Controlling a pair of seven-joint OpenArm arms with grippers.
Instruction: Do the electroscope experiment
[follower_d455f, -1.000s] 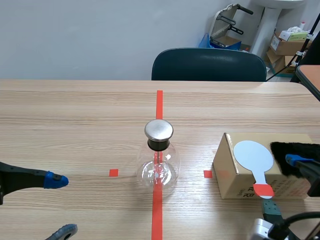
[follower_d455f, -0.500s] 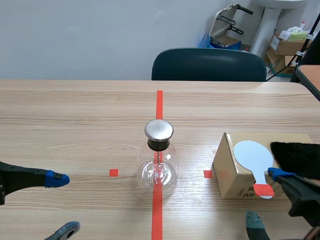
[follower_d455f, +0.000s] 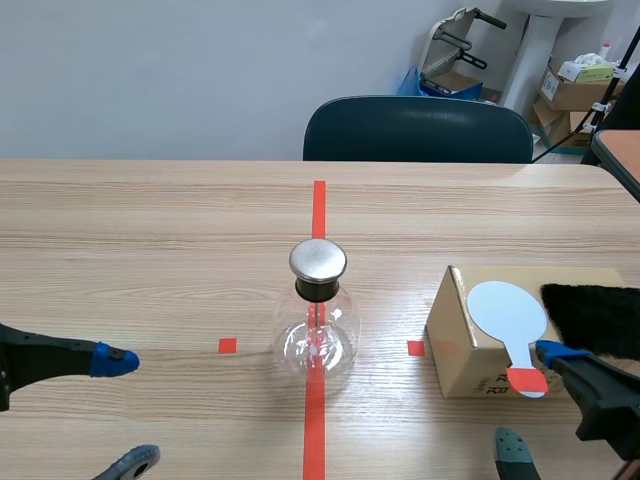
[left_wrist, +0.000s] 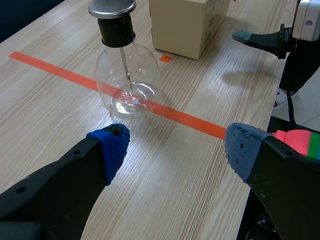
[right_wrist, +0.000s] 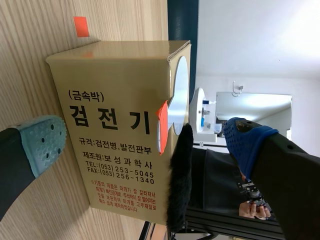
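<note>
My gripper will lift the white round paddle (follower_d455f: 507, 312) by the handle's end past the box's edge. The paddle will stay flat because the red handle (follower_d455f: 527, 380) sticks straight out there.
The electroscope, a clear glass flask (follower_d455f: 318, 338) with a round metal cap (follower_d455f: 318, 260), stands on the red centre tape. To its right is a cardboard box (follower_d455f: 470, 355); on top lie a white round paddle (follower_d455f: 508, 311) with a red handle and a black fur piece (follower_d455f: 595, 318). My right gripper (follower_d455f: 532, 400) is open at the box's near side, close to the red handle, and holds nothing. In the right wrist view the box (right_wrist: 115, 90), paddle (right_wrist: 179, 97) and fur (right_wrist: 181, 180) lie ahead of its fingers. My left gripper (follower_d455f: 125, 410) is open at the near left, the flask (left_wrist: 125, 85) ahead of it.
A dark chair (follower_d455f: 418, 130) stands behind the table's far edge, with boxes and clutter at the back right. Small red tape squares (follower_d455f: 227, 345) mark the table on both sides of the flask. The other arm's gripper (left_wrist: 260, 39) shows in the left wrist view to the right of the box (left_wrist: 182, 22).
My right gripper has shifted left and toward the near edge, from beside the fur to just by the paddle's red handle. The left gripper and the objects have stayed put.
</note>
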